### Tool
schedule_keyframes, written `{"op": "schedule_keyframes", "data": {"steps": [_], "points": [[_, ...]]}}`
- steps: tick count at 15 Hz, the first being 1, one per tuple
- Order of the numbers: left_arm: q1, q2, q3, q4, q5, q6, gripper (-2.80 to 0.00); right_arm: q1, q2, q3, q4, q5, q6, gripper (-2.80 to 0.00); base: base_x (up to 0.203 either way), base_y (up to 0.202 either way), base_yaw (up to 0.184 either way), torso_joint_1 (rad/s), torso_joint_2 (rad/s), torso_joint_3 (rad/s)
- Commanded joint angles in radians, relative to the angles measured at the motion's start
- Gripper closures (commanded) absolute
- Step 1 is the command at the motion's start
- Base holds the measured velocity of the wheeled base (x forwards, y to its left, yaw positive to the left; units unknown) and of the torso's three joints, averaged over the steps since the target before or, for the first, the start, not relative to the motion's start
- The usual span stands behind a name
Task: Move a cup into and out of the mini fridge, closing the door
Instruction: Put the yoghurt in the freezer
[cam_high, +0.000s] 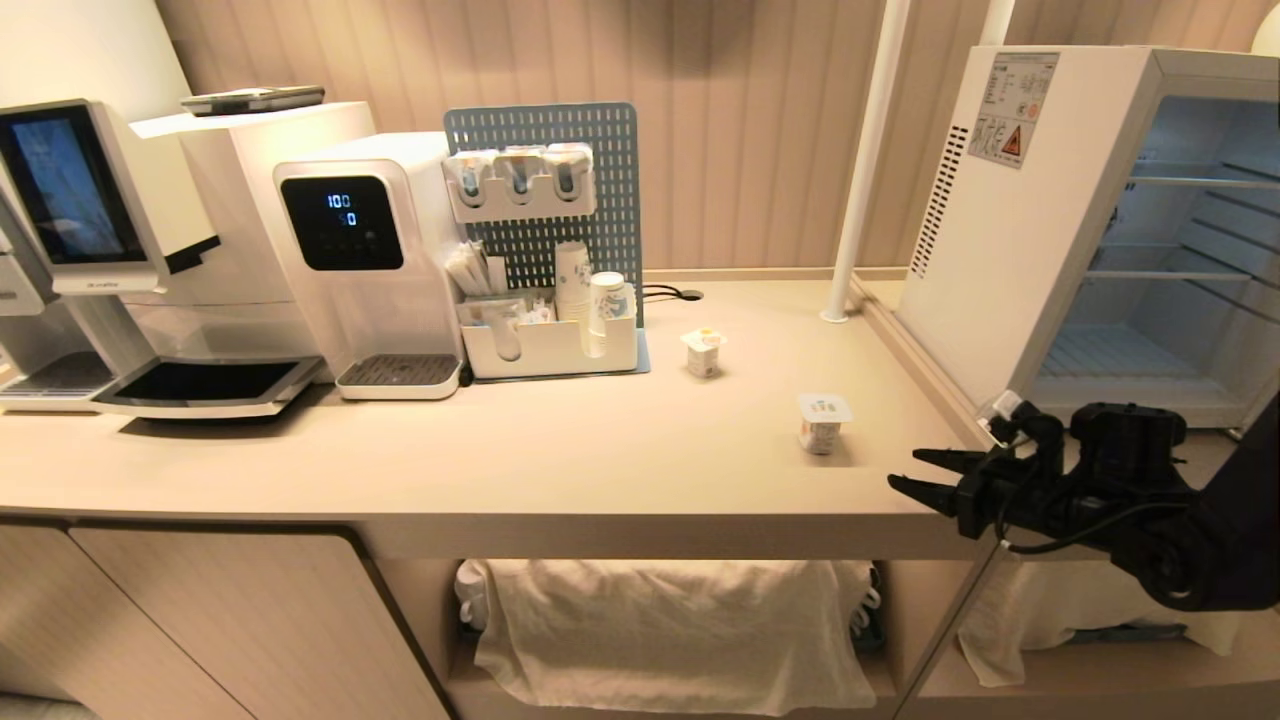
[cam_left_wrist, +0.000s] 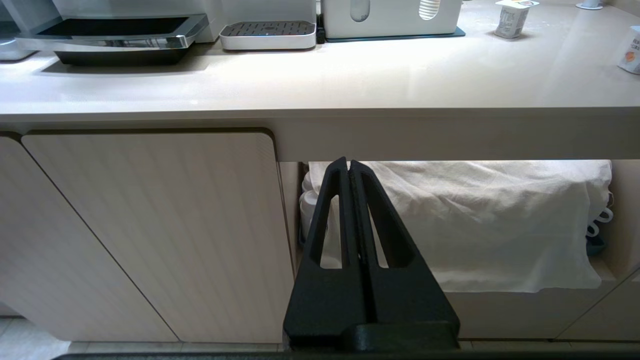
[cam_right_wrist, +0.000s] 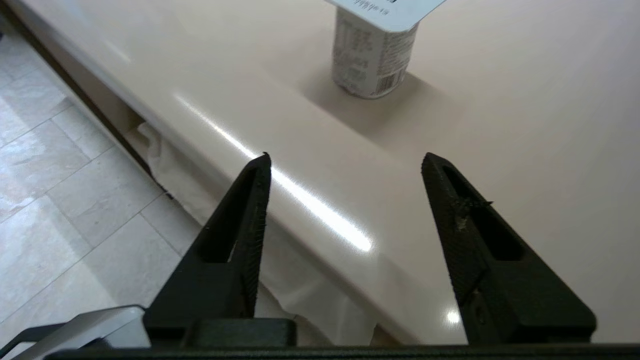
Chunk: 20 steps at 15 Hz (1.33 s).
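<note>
The flat lid (cam_right_wrist: 388, 11) sticks out past the cup's narrower body (cam_right_wrist: 374, 57). The lid will hide the ends of my right gripper's fingers when I carry the cup.
A small white sealed cup (cam_high: 825, 422) (cam_right_wrist: 372, 60) stands on the beige counter (cam_high: 560, 450), near its front right. A second such cup (cam_high: 704, 352) (cam_left_wrist: 512, 17) stands farther back. The white mini fridge (cam_high: 1010, 250) sits at the right, its wire-shelved inside showing; the door is out of view. My right gripper (cam_high: 903, 470) (cam_right_wrist: 346, 157) hovers open and empty at the counter's front right edge, pointing at the nearer cup with a gap between them. My left gripper (cam_left_wrist: 347, 161) is shut on nothing, low in front of the cabinet, outside the head view.
A coffee machine (cam_high: 90, 230) and a water dispenser (cam_high: 370, 260) stand at the back left, beside a pegboard organiser (cam_high: 545, 250) with paper cups. A white pole (cam_high: 865, 160) rises left of the fridge. A white cloth (cam_high: 670, 630) fills the shelf under the counter.
</note>
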Motion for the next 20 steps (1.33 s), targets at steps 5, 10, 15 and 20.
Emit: {"op": "schedule_keyframes", "data": {"steps": [5,10,15,20], "points": [[0.000,0.000,0.000,0.001,0.001,-0.001,0.00,0.085,0.151,-0.220,0.063,-0.133,0.038,-2.80,0.000,0.000,0.000,0.000,0.00,0.000],[0.000,0.000,0.000,0.000,-0.001,-0.003,0.00,0.119,0.173,-0.369,0.202,-0.175,0.093,-2.80,0.000,0.000,0.000,0.000,0.00,0.000],[0.000,0.000,0.000,0.001,0.001,-0.003,0.00,0.129,0.197,-0.500,0.324,-0.212,0.095,-2.80,0.000,0.000,0.000,0.000,0.00,0.000],[0.000,0.000,0.000,0.001,0.001,-0.003,0.00,0.142,0.259,-0.635,0.434,-0.223,0.096,-2.80,0.000,0.000,0.000,0.000,0.00,0.000]]}}
